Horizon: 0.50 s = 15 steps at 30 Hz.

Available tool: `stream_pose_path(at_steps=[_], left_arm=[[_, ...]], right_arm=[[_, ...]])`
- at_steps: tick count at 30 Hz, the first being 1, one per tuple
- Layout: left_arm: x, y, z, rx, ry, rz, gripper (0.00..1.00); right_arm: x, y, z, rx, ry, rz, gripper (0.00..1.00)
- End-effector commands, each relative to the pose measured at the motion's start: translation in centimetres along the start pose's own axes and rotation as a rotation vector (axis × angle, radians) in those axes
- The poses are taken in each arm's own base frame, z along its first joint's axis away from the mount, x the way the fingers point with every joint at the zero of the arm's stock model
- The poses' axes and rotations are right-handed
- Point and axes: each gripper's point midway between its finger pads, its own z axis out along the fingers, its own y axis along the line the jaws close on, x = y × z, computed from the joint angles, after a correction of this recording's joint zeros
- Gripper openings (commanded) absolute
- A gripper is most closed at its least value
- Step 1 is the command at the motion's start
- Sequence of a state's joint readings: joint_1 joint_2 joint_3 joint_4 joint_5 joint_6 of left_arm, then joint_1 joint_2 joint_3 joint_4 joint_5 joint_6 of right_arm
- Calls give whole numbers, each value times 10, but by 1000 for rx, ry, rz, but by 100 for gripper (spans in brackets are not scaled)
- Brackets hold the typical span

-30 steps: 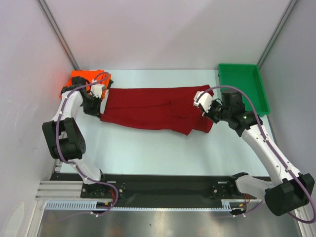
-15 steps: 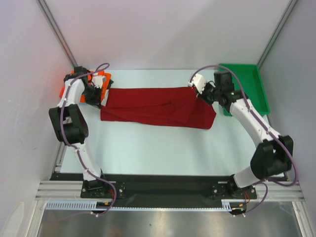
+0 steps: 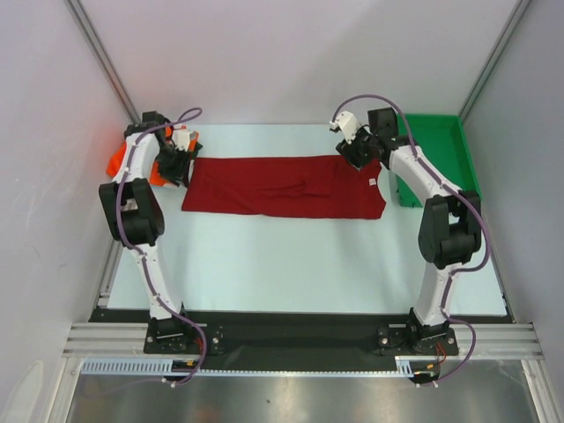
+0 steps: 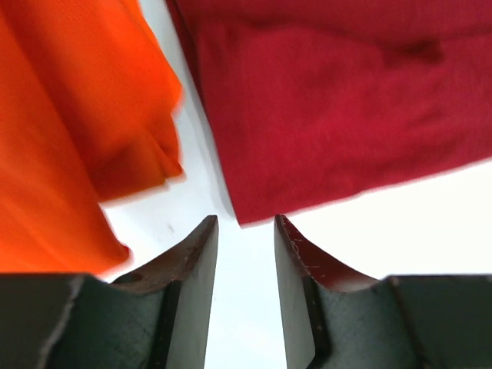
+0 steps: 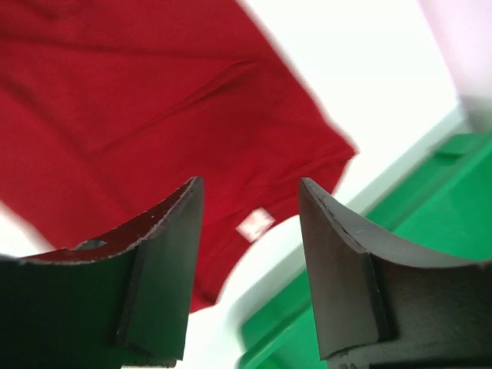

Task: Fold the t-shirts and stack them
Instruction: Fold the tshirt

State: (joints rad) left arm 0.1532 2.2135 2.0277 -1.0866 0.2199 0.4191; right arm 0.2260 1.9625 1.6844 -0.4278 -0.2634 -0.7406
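Note:
My right gripper needs to smooth a crease that bunches up the dark red t-shirt's middle (image 3: 305,187), so my left gripper should pinch its near corner (image 3: 185,209) and hold it meanwhile.
The dark red t-shirt (image 3: 282,187) lies flat on the table as a long folded band, and neither gripper holds it. My left gripper (image 3: 177,169) hovers open just off its left end. In the left wrist view the shirt's corner (image 4: 254,201) sits just beyond the open left gripper (image 4: 246,224), with nothing between the jaws. The orange t-shirt (image 3: 118,164) lies bunched at the far left (image 4: 69,123). My right gripper (image 3: 363,162) stands open over the red shirt's far right corner. The right wrist view shows the cloth (image 5: 138,100) and its white label (image 5: 254,225) below the open right gripper (image 5: 250,186).
A green plastic tray (image 3: 458,167) stands at the back right, close to the red shirt's right end; its rim (image 5: 430,207) shows in the right wrist view. White enclosure walls bound the back and both sides. The table's near half (image 3: 291,264) shows bare surface.
Both grippers have opened and let go of the red shirt, which now lies spread flat and straight. Both arms have swung toward the back of the table.

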Motion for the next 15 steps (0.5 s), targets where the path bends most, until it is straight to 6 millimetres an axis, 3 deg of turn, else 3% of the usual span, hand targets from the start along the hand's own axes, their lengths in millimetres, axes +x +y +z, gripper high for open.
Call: stream_pose_path(at_steps=[1, 4, 7, 11, 15], left_arm=[[-8, -16, -44, -33, -92, 47, 40], [10, -31, -30, 7, -48, 71, 41], [29, -37, -12, 32, 19, 55, 40], [48, -37, 11, 43, 86, 26, 40], [55, -36, 25, 48, 117, -5, 40]], right_arm=[[-45, 32, -41, -73, -115, 0, 57], [-22, 81, -26, -216, -55, -5, 57], [-9, 100, -9, -279, -17, 10, 57], [-6, 98, 12, -299, 0, 31, 58], [-8, 88, 33, -310, 8, 54, 59]])
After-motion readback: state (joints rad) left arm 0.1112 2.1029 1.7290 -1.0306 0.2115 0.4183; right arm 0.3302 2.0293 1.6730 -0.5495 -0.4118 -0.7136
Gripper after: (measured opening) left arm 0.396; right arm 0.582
